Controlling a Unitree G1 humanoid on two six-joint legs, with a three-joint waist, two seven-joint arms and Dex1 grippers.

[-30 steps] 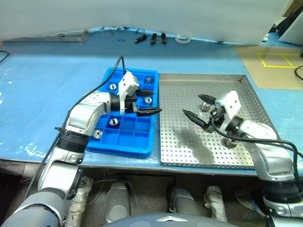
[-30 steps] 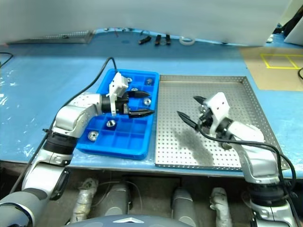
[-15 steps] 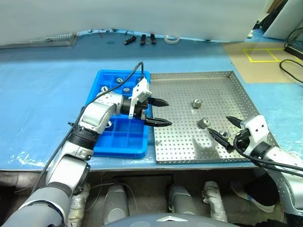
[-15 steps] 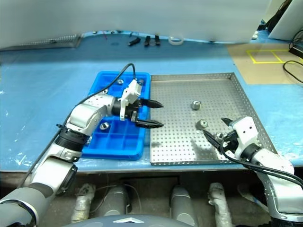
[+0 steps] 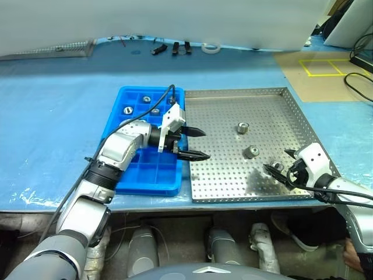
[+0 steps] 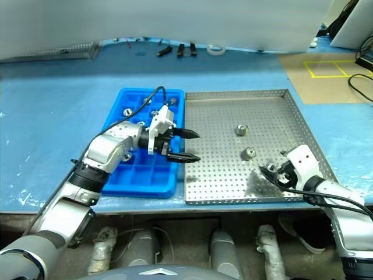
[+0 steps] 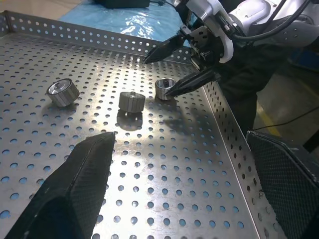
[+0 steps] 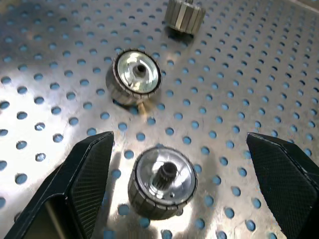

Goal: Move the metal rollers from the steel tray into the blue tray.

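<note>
My left gripper sticks out over the blue tray's edge (image 5: 184, 143). It should pull back while my right gripper brings the nearest roller (image 5: 278, 165) over.
The steel tray (image 5: 224, 175) holds three metal rollers: one mid-tray (image 5: 243, 126), one nearer (image 5: 252, 151), and one by the near right edge (image 5: 276, 167). My right gripper (image 5: 276, 161) is open and low over that last roller (image 8: 162, 180), which lies between its fingers (image 8: 82, 184) without being touched. My left gripper (image 5: 205, 144) is open and empty, pointing right over the seam between the steel tray and the blue tray (image 5: 152, 170). Several rollers, one of them (image 5: 127, 110), sit in the blue tray's far compartments. The left wrist view shows the three rollers, one of them (image 7: 131, 101), and the right gripper (image 7: 162, 72).
A blue sheet (image 5: 52, 116) covers the table. A white tape ring (image 5: 211, 48) and black tools (image 5: 172, 48) lie along the far edge. A perforated metal sheet (image 5: 58, 49) lies at the far left. Yellow floor tape (image 5: 320, 67) marks the far right.
The camera view has shifted. My right gripper has moved right and down to the roller at the steel tray's near right edge. The left gripper has moved right and nearer, over the seam; both stay open.
</note>
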